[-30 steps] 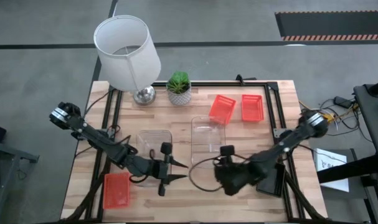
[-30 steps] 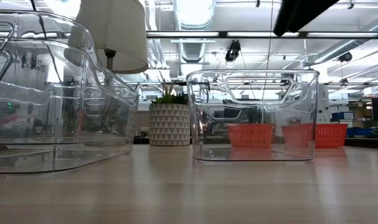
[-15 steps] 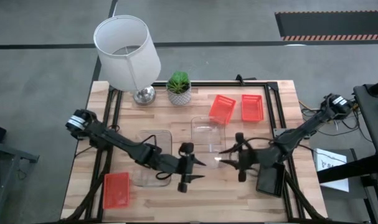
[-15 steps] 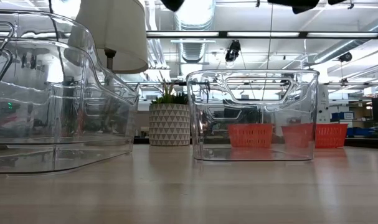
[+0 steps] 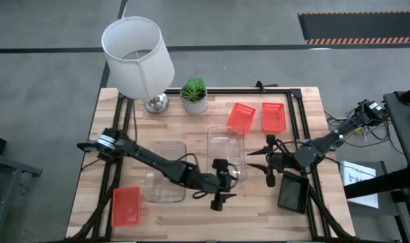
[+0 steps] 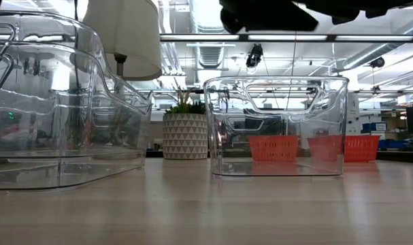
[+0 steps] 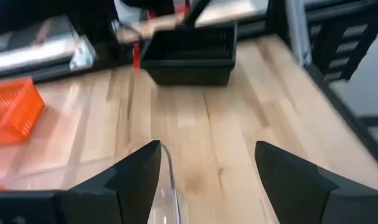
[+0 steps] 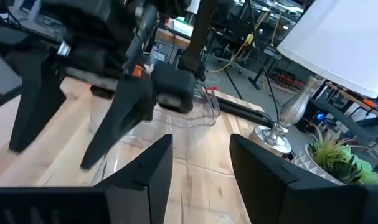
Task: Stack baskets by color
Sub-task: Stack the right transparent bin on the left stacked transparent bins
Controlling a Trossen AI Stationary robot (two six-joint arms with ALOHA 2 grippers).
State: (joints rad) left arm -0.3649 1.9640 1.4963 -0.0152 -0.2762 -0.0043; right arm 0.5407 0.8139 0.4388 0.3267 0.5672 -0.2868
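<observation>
The centre clear basket (image 5: 226,147) has a matching outline and its inside looks empty, so I expect it to fit inside the other clear basket (image 5: 165,187) when I carry it over.
Two clear baskets stand on the table: one at mid-left (image 5: 167,170), one at the centre (image 5: 226,152). Two orange baskets (image 5: 240,118) (image 5: 273,116) lie at the far right, and a third orange basket (image 5: 126,206) lies at the near left. A black basket (image 5: 294,192) sits at the near right. My left gripper (image 5: 226,185) hangs open over the centre clear basket's near right corner; a clear rim (image 7: 169,186) shows between its fingers. My right gripper (image 5: 264,162) is open just right of that basket, pointing at it.
A white lamp (image 5: 137,57) and a potted plant (image 5: 194,96) stand at the table's far edge. A black frame rail (image 5: 296,115) runs along the table's far and right sides. Bare wood lies along the near edge between the orange and black baskets.
My left gripper has swept toward the table's right edge, passing over the mid-left clear basket to the centre one's near corner, and has sunk a little. My right gripper has drawn back toward the right edge and tipped up to level. No basket has moved.
</observation>
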